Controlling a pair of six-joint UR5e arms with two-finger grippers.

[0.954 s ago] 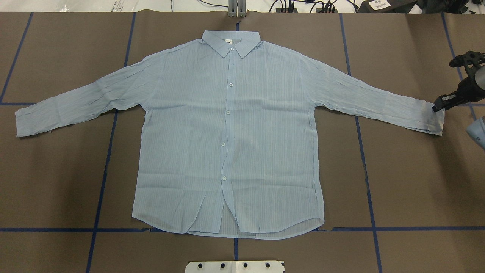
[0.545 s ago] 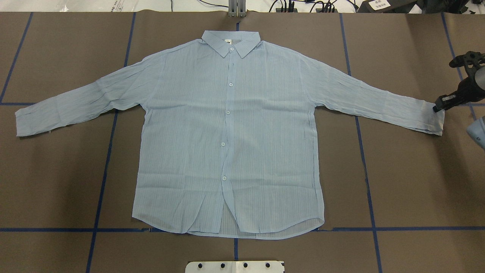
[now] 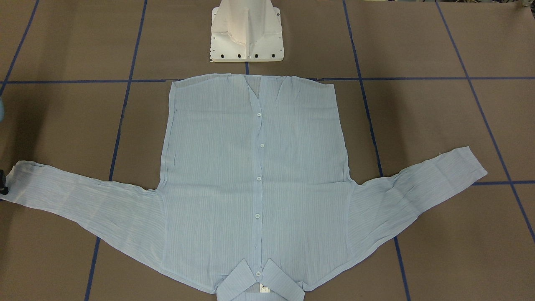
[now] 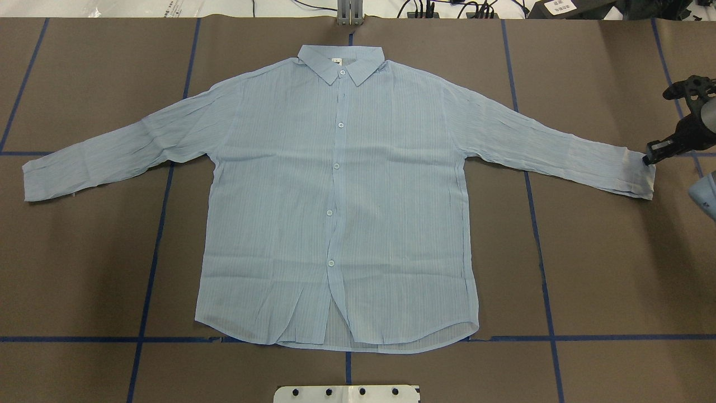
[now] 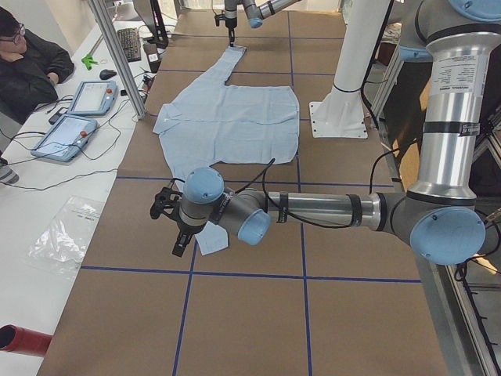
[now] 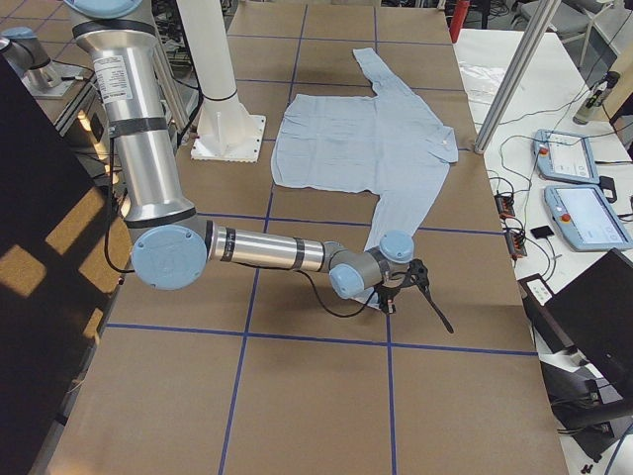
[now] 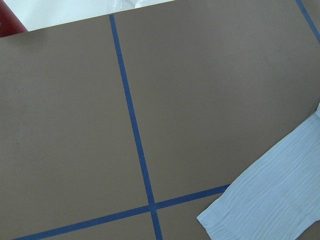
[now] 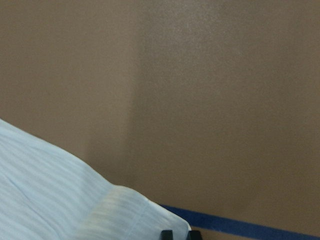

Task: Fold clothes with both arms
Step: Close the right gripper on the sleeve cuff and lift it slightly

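Next, I should close on the cuff's corner, pinch it and lift it slightly before I fold the sleeve, as the cuff's edge [image 8: 178, 226] lies flat between my right gripper's fingers.
The light blue striped shirt [image 4: 335, 196] lies flat and buttoned, front up, collar at the far side, both sleeves spread out. My right gripper [image 4: 648, 159] is at the upper corner of the right-hand sleeve cuff [image 4: 637, 176]. In the right wrist view its fingertips [image 8: 166, 234] stand close together with the cuff's edge [image 8: 125, 215] between them. It also shows at the front-facing view's left edge [image 3: 3, 186]. My left gripper [image 5: 177, 244] shows only in the exterior left view, raised high above the table near the other cuff [image 5: 210, 241]; it is wide open. That cuff [image 7: 265, 205] shows in the left wrist view with no fingers in sight.
The white pedestal base [image 3: 246, 33] stands just behind the shirt's hem. Blue tape lines [image 4: 151, 252] cross the brown table cover. An operator [image 5: 27, 59] sits at a side table with tablets [image 5: 70, 129], past an aluminium post [image 5: 117, 55].
My right gripper has closed further at the cuff's corner. The shirt has hardly moved.
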